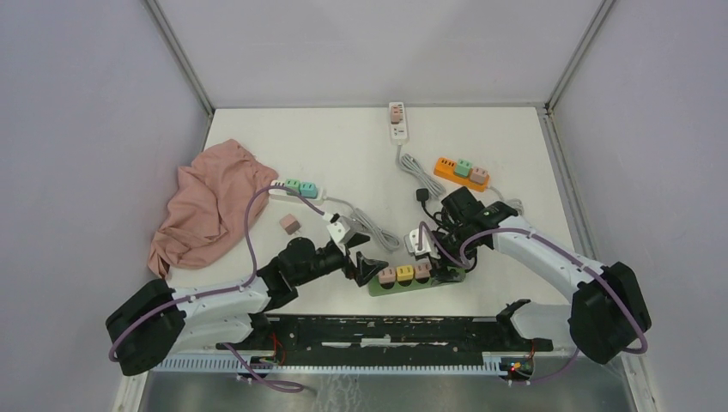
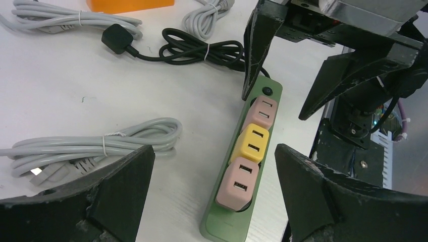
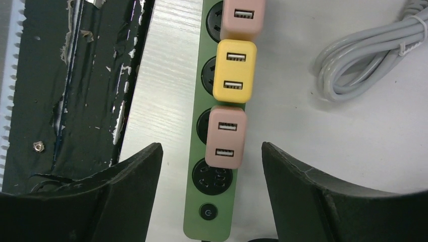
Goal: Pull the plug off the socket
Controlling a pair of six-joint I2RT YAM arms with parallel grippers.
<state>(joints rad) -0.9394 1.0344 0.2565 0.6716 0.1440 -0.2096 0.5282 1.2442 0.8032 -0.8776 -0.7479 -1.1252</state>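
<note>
Both ends of the green strip [image 1: 414,288] are unheld. My left gripper should hold the near pink plug [image 1: 387,277] tight before my right gripper pulls the far pink plug.
A green socket strip [image 1: 438,277] lies near the table's front edge with three plugs in a row: pink [image 1: 387,275], yellow [image 1: 404,273] and pink [image 1: 422,269]. In the left wrist view the strip [image 2: 220,222] runs away from me, with the nearest pink plug [image 2: 237,184] between my wide-set fingers. My left gripper [image 2: 214,159] is open at the strip's left end [image 1: 364,264]. My right gripper [image 3: 212,151] hangs open over the other end, straddling the strip [image 3: 194,201], the end pink plug [image 3: 225,137] and an empty socket [image 3: 212,175]. It holds nothing [image 1: 432,251].
A pink cloth [image 1: 210,206] lies at the left. A loose pink adapter [image 1: 289,224], a white strip with green plugs [image 1: 300,187], an orange strip [image 1: 461,172], a white strip [image 1: 397,120], grey cable coils [image 2: 96,143] and a black plug with cable [image 2: 117,39] lie around. A black rail [image 1: 403,330] borders the front.
</note>
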